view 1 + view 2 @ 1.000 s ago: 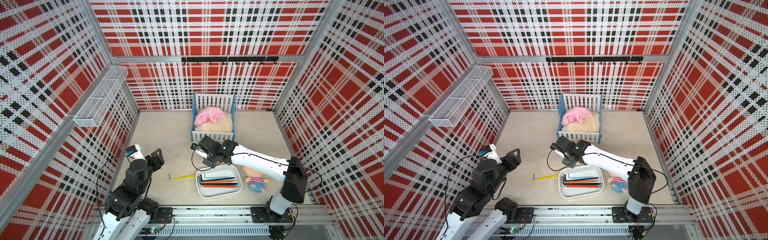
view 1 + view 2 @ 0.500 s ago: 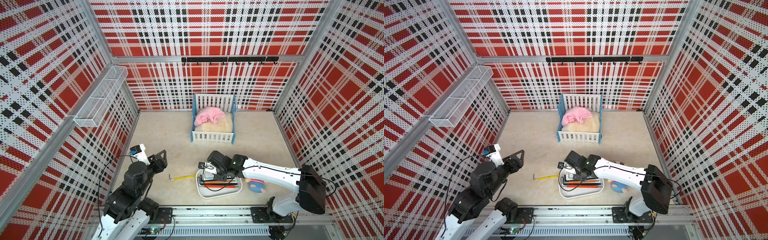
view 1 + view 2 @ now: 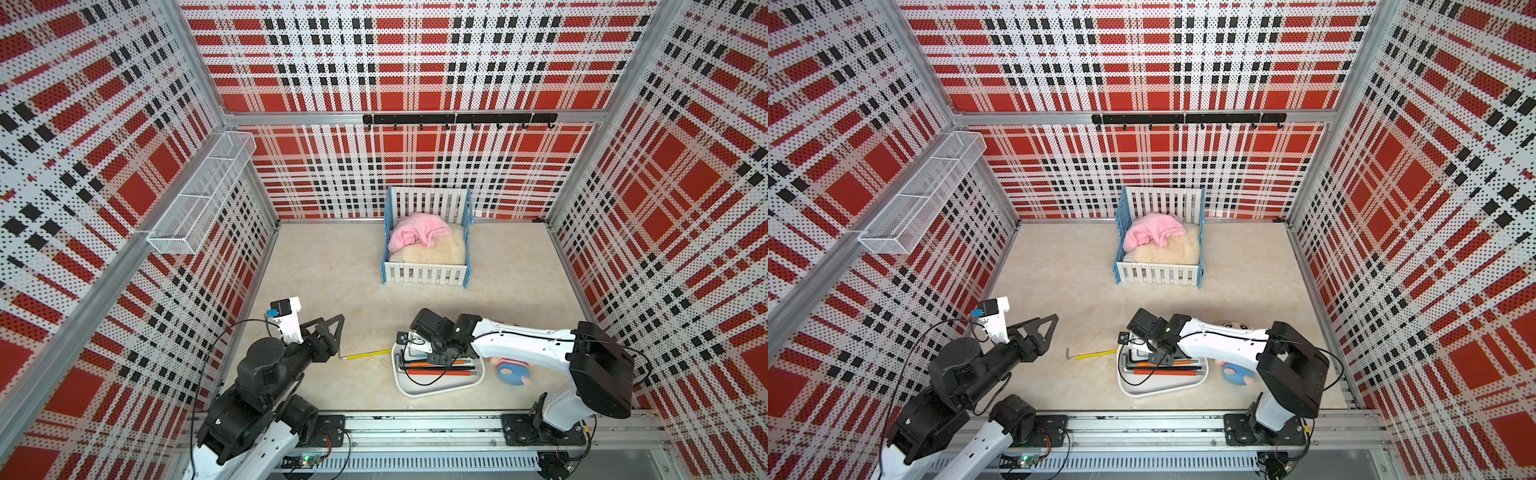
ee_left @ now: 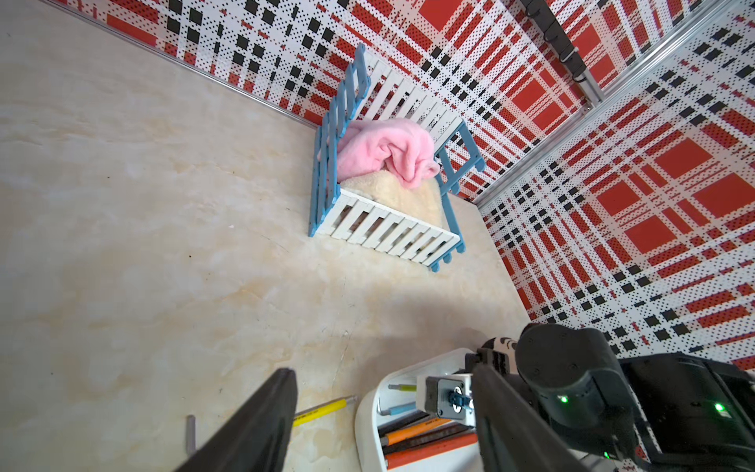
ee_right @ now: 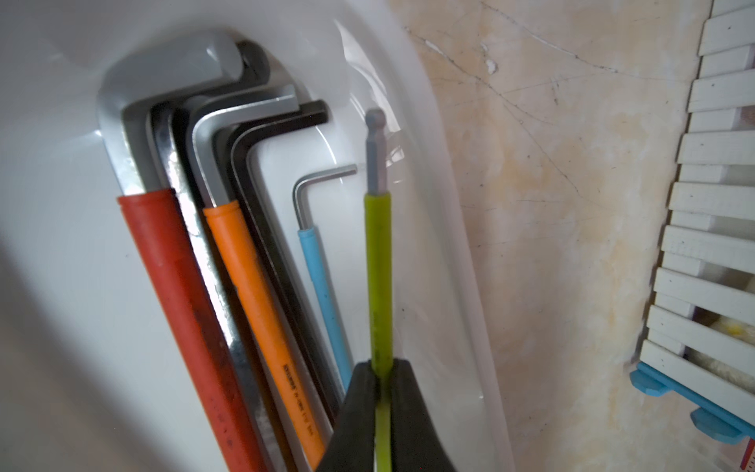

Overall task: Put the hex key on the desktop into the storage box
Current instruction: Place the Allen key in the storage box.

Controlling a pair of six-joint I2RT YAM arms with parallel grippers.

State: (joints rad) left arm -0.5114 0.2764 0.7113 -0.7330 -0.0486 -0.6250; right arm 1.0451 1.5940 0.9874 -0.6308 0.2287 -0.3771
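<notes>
My right gripper should keep lowering the lime-green hex key [image 5: 379, 267], which is over the gap beside the blue hex key, and let go of it at the storage box's bottom [image 5: 344, 256].
A yellow-sleeved hex key [image 3: 365, 354] [image 3: 1096, 354] [image 4: 322, 408] lies on the beige desktop [image 3: 345, 282], just left of the white storage box [image 3: 419, 390] [image 3: 1142, 390] [image 4: 363, 425] [image 5: 429, 204]. My right gripper [image 5: 382, 367] [image 3: 440, 355] [image 3: 1158, 357] is shut on a lime-green hex key [image 5: 378, 265], held low inside the box. Several other hex keys with red, orange and blue sleeves lie beside it. My left gripper [image 4: 382, 370] [image 3: 332, 332] [image 3: 1046, 328] hovers open and empty over the yellow key's bent end.
A blue-and-white crib [image 3: 426, 274] with a pink blanket stands at the back centre. A small doll [image 3: 511, 370] lies right of the box, under the right arm. A wire mesh basket [image 3: 199, 195] hangs on the left wall, and a black hook rail [image 3: 457, 118] on the back wall.
The right arm swung from beside the crib toward the front and lowered the green key into the box. The left arm reached forward toward the yellow key.
</notes>
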